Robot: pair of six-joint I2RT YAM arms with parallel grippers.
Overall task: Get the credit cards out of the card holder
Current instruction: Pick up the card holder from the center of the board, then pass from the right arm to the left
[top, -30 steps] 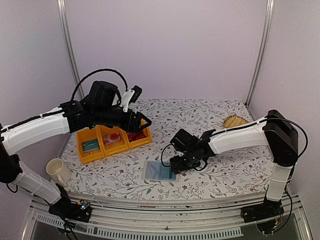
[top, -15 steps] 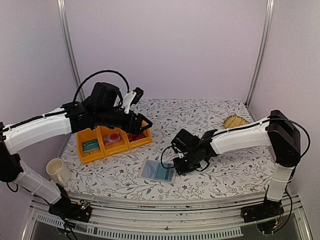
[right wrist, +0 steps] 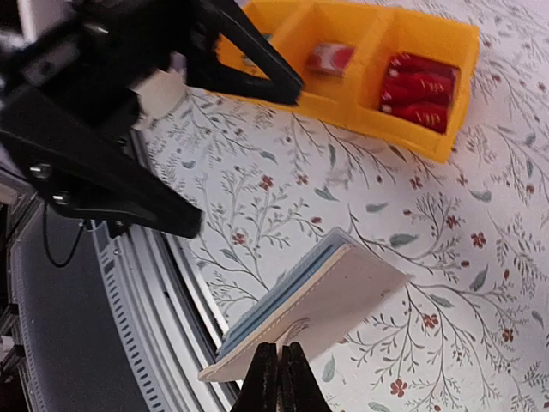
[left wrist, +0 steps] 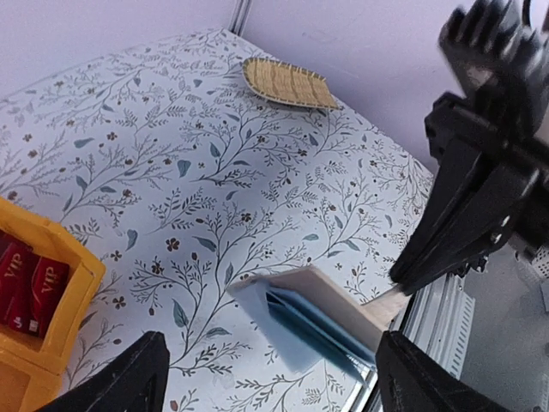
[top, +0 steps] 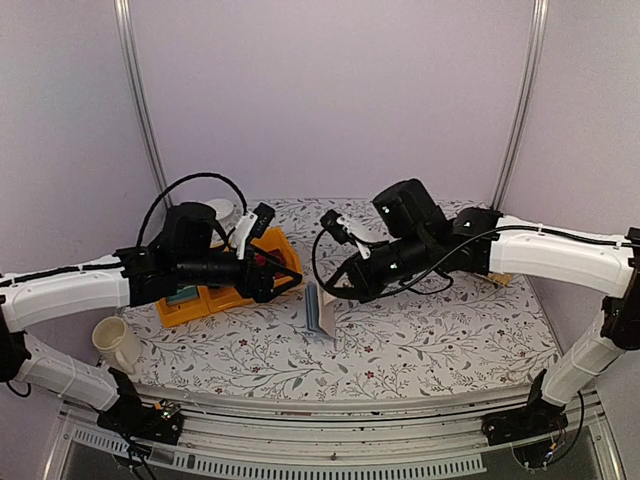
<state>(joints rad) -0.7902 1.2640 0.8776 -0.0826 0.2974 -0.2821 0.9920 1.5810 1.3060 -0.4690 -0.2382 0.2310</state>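
Observation:
The card holder is hanging low from my right gripper by its strap, so next I lift it up and let my left gripper take its body.
The card holder hangs on edge above the table, its whitish cover and pale blue leaves fanned slightly. My right gripper is shut on a whitish tab that sticks out from the face of its cover and holds it up. My left gripper is open just left of the holder, its fingers spread wide and touching nothing. Red packets lie in the yellow bins, and a teal one shows under the left arm. I see no card between the holder's leaves.
The yellow bins stand at the back left, close behind the left gripper. A straw basket lies at the far right. A cream mug sits at the front left corner. The table's front rail runs below the holder.
My right gripper has shut on the card holder and lifted it off the table, up and to the back. My left gripper has come down towards it and opened wider.

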